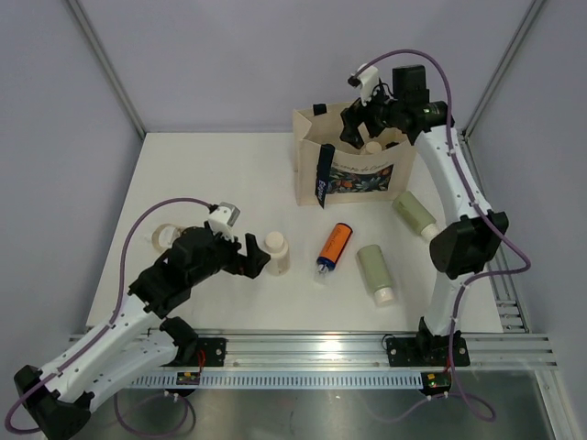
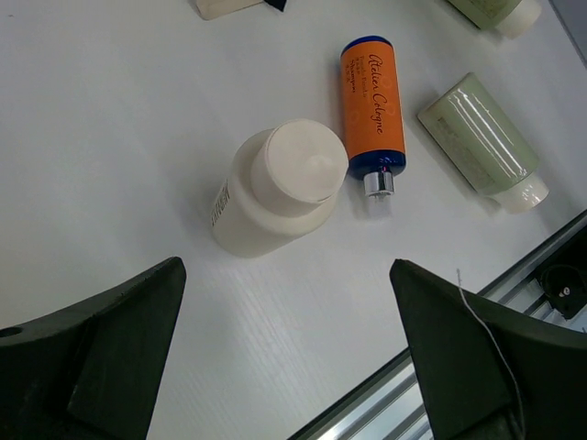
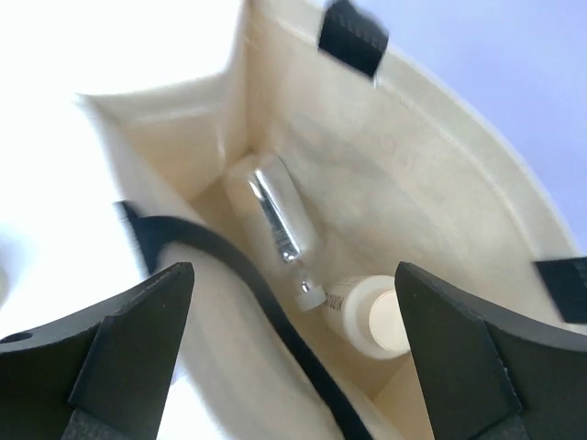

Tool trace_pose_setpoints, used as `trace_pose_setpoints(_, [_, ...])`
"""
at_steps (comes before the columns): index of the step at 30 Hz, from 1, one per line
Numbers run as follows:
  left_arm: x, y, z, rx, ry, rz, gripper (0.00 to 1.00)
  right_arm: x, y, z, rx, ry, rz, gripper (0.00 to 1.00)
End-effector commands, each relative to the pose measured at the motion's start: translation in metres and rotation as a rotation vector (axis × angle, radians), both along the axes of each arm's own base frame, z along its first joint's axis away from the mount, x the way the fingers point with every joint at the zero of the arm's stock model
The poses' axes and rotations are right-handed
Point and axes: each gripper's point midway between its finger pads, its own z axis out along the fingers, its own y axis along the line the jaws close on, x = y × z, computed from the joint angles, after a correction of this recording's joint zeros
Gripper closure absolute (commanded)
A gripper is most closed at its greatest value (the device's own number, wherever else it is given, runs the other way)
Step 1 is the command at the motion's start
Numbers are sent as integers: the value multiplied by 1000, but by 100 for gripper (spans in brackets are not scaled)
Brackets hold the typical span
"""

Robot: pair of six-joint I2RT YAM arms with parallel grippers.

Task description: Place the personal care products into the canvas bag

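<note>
I should move my left gripper's open fingers toward the cap (image 1: 274,241) next until they are on both sides of it, because the cream bottle (image 1: 277,259) stands upright and clear of the orange bottle.
The canvas bag (image 1: 362,179) stands at the back middle, its navy handle (image 1: 322,186) hanging over the front. My right gripper (image 1: 356,126) hovers open and empty over its mouth. Inside (image 3: 303,119) lie the silver bottle (image 3: 273,215) and a cream bottle (image 3: 371,314). My left gripper (image 1: 254,258) is open, just left of the other cream bottle (image 1: 276,253) (image 2: 275,188), not touching it. The orange bottle (image 1: 335,246) (image 2: 372,105) lies right of it. One green bottle (image 1: 376,272) (image 2: 481,142) lies further right, another (image 1: 415,215) beside the bag.
A clear bottle (image 1: 165,236) lies on the table left of my left arm. The aluminium rail (image 1: 367,348) runs along the near edge. Grey walls enclose the table at the back and sides.
</note>
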Motion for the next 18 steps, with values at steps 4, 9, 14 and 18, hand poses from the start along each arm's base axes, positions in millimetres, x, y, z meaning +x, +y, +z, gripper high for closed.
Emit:
trace_pose_setpoints(4, [3, -16, 2, 35, -52, -66, 1, -80, -11, 93, 123, -86, 84, 0])
trace_pose_setpoints(9, [18, -17, -12, 166, -125, -54, 1, -143, -33, 101, 189, -93, 114, 0])
trace_pose_setpoints(14, [27, -38, -27, 180, -166, -86, 1, -201, -45, 58, 226, -90, 159, 0])
trace_pose_setpoints(18, [42, -40, -44, 263, -186, -30, 1, -230, -45, 16, 262, -75, 182, 1])
